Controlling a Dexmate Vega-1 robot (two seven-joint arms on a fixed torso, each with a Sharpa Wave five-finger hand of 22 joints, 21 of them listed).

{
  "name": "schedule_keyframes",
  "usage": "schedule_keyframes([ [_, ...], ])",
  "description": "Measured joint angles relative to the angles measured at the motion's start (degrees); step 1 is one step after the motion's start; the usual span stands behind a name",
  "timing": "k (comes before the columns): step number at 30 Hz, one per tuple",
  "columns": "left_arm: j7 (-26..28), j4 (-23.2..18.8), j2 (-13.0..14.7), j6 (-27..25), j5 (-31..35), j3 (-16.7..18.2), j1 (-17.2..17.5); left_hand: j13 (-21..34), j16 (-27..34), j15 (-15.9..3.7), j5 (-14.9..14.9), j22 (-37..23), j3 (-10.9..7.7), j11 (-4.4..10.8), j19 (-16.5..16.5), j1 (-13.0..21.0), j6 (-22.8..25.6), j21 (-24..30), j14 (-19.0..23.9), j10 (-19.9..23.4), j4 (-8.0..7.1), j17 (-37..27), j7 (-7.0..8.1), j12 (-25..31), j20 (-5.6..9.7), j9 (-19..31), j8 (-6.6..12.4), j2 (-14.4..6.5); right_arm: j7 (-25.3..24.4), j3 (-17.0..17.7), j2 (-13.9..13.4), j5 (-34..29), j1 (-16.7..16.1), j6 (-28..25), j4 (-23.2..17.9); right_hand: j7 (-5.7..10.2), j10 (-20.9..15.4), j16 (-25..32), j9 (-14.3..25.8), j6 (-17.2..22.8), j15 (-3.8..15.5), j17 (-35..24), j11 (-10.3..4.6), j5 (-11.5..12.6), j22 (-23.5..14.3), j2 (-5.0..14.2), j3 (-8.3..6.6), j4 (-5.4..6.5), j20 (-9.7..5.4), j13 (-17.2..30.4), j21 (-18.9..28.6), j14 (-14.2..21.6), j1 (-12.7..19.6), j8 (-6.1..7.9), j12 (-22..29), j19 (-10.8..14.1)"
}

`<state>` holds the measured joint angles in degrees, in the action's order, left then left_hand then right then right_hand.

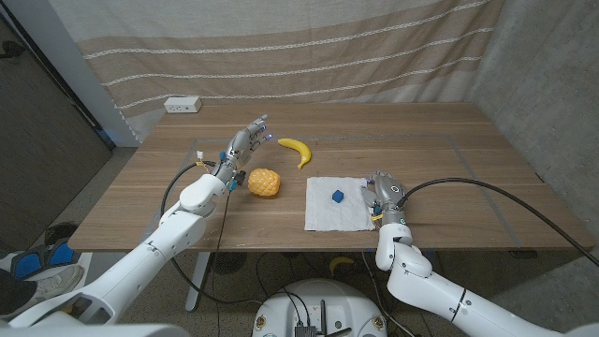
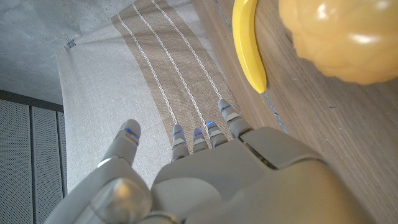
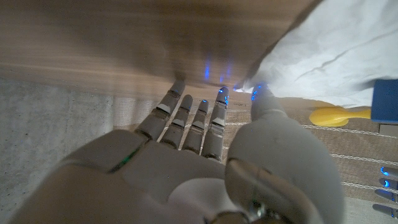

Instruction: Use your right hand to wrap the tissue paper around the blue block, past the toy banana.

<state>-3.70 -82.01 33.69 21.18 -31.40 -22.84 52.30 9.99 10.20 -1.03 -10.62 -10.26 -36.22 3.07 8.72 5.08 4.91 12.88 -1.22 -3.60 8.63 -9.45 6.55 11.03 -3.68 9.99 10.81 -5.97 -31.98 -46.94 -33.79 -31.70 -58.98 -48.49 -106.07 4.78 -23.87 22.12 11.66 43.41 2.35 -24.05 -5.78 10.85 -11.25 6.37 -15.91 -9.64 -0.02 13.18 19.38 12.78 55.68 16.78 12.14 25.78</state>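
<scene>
Only the blue block [image 1: 338, 197] keeps the loose tissue paper down, so the whole tissue paper [image 1: 326, 213] will slide and turn when the robot folds the tissue paper's edge over.
A white tissue paper [image 1: 327, 212] lies spread on the wooden table, with a small blue block [image 1: 338, 196] on its upper middle. My right hand [image 1: 381, 191] is at the tissue's right edge, fingers apart and holding nothing. In the right wrist view the right hand [image 3: 199, 155] reaches out with its thumb tip at the corner of the tissue paper [image 3: 329, 43]; the blue block [image 3: 387, 101] and the toy banana [image 3: 339, 115] lie beyond. The yellow toy banana [image 1: 296, 149] lies behind the tissue. My left hand [image 1: 245, 141] hovers left of the banana, fingers spread and empty.
A lumpy yellow-orange toy fruit [image 1: 264, 183] sits left of the tissue, below the left hand; it is also the toy fruit [image 2: 342, 37] beside the banana [image 2: 249, 43]. A white power strip [image 1: 182, 105] lies at the table's back left. A striped curtain hangs behind.
</scene>
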Motion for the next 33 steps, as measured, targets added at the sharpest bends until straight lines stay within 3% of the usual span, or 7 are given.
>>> schedule_keyframes([
  [6,0.14,0.00,0.00,-0.09,-0.06,0.00,0.00,0.00,0.00,0.00,0.00,0.00,0.00,0.00,0.00,0.00,0.00,0.00,0.00,0.00,0.00,0.00,0.00,0.00,0.00,0.00,0.00,0.00,0.00,-0.86,-0.31,0.00,1.05,0.00,0.84,1.22,-2.28,0.00,-0.21,8.25,-0.20,-0.10,-1.22,0.00,0.29,0.03,-0.72,-0.70,-1.08,-0.14,-0.13,0.70,3.94,2.82,1.06,0.25],
  [8,0.18,0.00,0.00,-0.16,-0.13,0.00,0.00,0.00,0.00,0.00,0.00,0.00,0.00,0.00,0.00,0.00,0.00,0.00,0.00,0.00,0.00,0.00,0.00,0.00,0.00,0.00,0.00,0.00,0.00,-0.99,-0.42,0.00,1.29,0.00,1.20,2.85,-3.20,0.50,-0.20,10.01,-0.02,-0.28,-2.14,0.00,0.17,0.06,-0.95,-0.47,-1.67,-0.14,0.13,1.28,5.03,4.58,1.29,0.85],
  [10,0.20,0.00,0.00,-0.21,-0.19,0.00,0.00,0.00,0.00,0.00,0.00,0.00,0.00,0.00,0.00,0.00,0.00,0.00,0.00,0.00,0.00,0.00,0.00,0.00,0.00,0.00,0.00,0.00,0.00,-1.08,-0.48,0.00,1.39,0.00,1.51,3.11,-4.13,0.86,-0.20,10.27,-0.10,-0.52,-2.62,0.00,0.17,0.49,-0.95,-0.47,-1.76,-0.14,0.34,1.78,5.48,5.67,1.65,0.94],
  [21,0.22,0.50,0.05,-0.36,-0.49,0.29,0.13,0.00,0.00,0.00,0.00,0.00,0.00,0.00,0.00,0.00,0.00,0.00,0.00,0.00,0.00,0.00,0.00,0.00,0.00,0.00,-0.22,0.00,-2.68,0.17,-0.74,1.72,0.70,4.46,2.01,2.61,-6.55,1.33,-0.16,10.96,-0.03,-0.55,-2.61,0.00,0.18,0.12,-1.27,-0.15,-2.35,-0.14,0.99,3.52,7.23,6.44,2.28,1.53],
  [27,0.13,0.68,-0.02,-0.40,-0.54,0.29,0.00,0.00,0.00,0.00,0.00,0.00,0.00,0.00,0.00,0.00,0.00,-0.39,0.00,0.00,0.00,0.00,0.00,0.00,0.00,0.00,-0.22,0.00,-3.59,1.57,-0.96,2.98,-0.17,6.60,0.90,-2.37,-7.30,1.33,-0.13,15.31,0.11,-0.18,-2.47,0.29,0.18,-0.15,-1.43,0.01,-1.92,-0.13,1.00,4.44,7.50,6.95,2.50,1.96],
  [30,0.11,0.77,-0.08,-0.40,-0.55,0.29,-0.05,0.00,0.00,0.00,0.00,0.00,0.00,0.00,0.00,0.00,0.00,-0.39,0.00,0.00,0.00,0.00,0.00,0.00,0.00,0.00,-0.22,0.00,-3.87,2.27,-1.00,4.08,-0.62,7.88,0.22,-3.38,-7.47,1.33,2.39,15.85,0.11,-0.10,-2.31,0.45,0.18,0.10,-1.77,0.00,-1.92,-0.13,1.00,4.44,7.25,7.80,2.50,1.96],
  [33,0.11,0.82,-0.12,-0.40,-0.55,0.29,-0.06,0.00,0.00,0.00,0.00,0.00,0.00,0.00,0.00,0.02,0.00,-0.38,0.00,0.00,0.00,0.00,0.00,0.00,0.00,0.00,-0.22,0.02,-3.96,2.27,-1.00,4.98,-0.62,8.92,0.22,-3.79,-7.47,1.33,2.36,15.62,-0.20,-0.10,-2.31,0.45,0.18,0.14,-1.91,0.01,-1.92,-0.13,1.00,4.75,7.21,7.57,2.50,1.96],
])
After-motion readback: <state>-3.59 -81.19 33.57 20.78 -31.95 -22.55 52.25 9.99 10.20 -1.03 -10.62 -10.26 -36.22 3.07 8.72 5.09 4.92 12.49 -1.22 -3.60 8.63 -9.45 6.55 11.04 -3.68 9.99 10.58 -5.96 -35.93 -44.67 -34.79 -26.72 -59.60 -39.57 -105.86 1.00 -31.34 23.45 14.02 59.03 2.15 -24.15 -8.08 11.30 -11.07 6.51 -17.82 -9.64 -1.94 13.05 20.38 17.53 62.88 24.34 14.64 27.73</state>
